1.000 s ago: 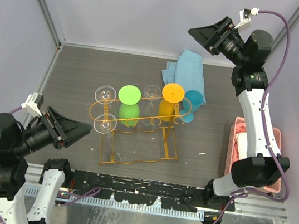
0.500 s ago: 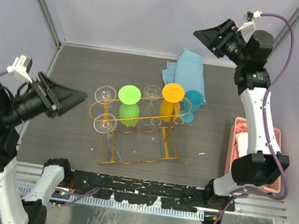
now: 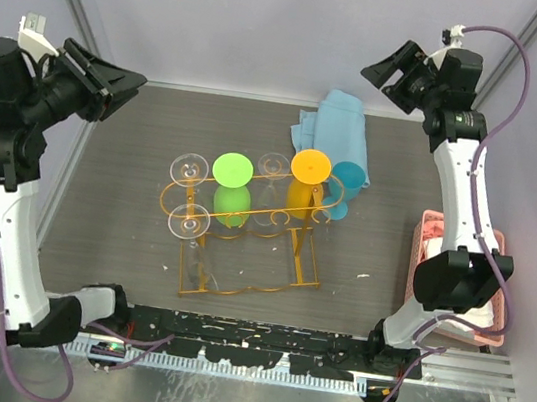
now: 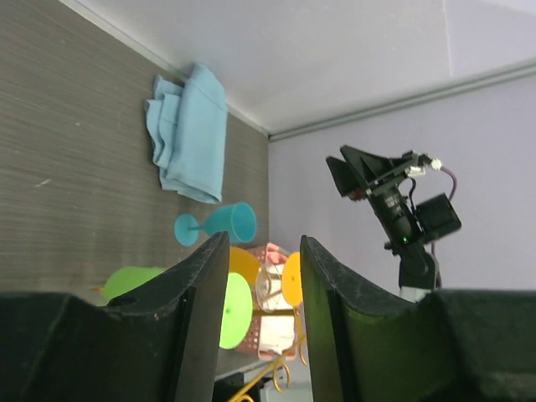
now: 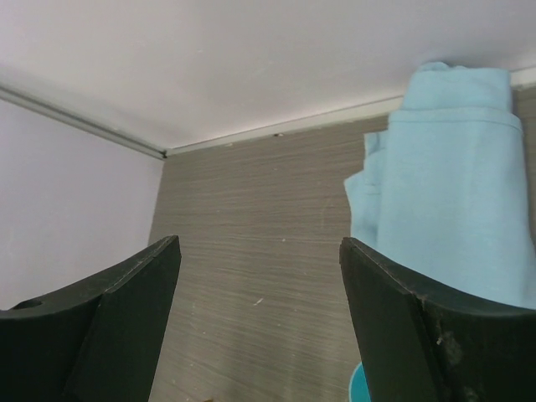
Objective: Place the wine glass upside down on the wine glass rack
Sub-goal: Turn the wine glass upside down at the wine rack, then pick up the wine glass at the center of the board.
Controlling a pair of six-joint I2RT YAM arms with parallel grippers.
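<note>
My right gripper should grab the blue wine glass (image 3: 349,179) by its rim (image 3: 361,177), because the glass is standing upright across the rack from my left gripper.
The orange-gold wine glass rack (image 3: 245,226) stands mid-table, with several glasses hanging upside down on it: clear ones, a green one (image 3: 233,169) and an orange one (image 3: 311,166). A blue wine glass (image 3: 346,180) stands upright on the table just right of the rack; the left wrist view shows it too (image 4: 219,224). My left gripper (image 3: 131,90) is raised high at the far left, open and empty. My right gripper (image 3: 381,72) hovers high at the back right, open and empty. Through the left jaws I see the rack's curled hooks (image 4: 275,372).
A folded light-blue cloth (image 3: 333,120) lies at the back of the table behind the blue glass. A pink basket (image 3: 426,231) sits at the right edge beside the right arm. Pale walls close in the left, back and right sides.
My left arm has swung up from the near-left corner to high at the far left. The right gripper has drawn slightly back and to the right. The right jaws have opened wider.
</note>
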